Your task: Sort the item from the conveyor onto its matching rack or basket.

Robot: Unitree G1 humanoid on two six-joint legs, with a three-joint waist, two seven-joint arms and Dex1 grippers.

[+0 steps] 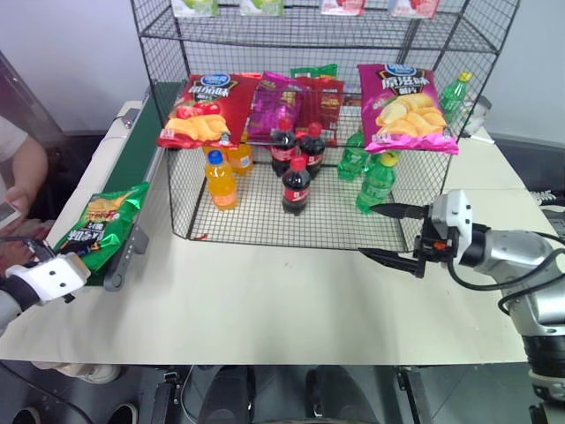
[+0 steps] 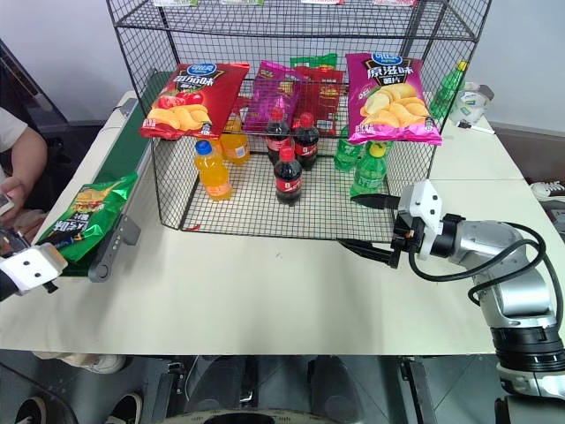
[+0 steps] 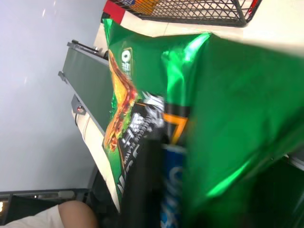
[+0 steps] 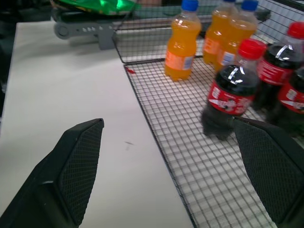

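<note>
The green crisp bag should stick out and stay spread when I carry it by its edge, because its puffed body holds its shape.
The item, a glossy green crisp bag, lies on the near end of the dark green conveyor at the table's left edge, hanging a little over the belt's end. My left gripper is at the bag's near edge and shut on it. In the left wrist view one black finger lies across the bag. The black wire rack stands at the table's middle. My right gripper hovers open and empty at the rack's front right corner, with its pads wide apart.
The rack's middle tier holds a red crisp bag, a magenta crisp bag and smaller packets. Orange, cola and green bottles stand on its bottom tier. A person's arm rests left of the conveyor. White table spreads in front.
</note>
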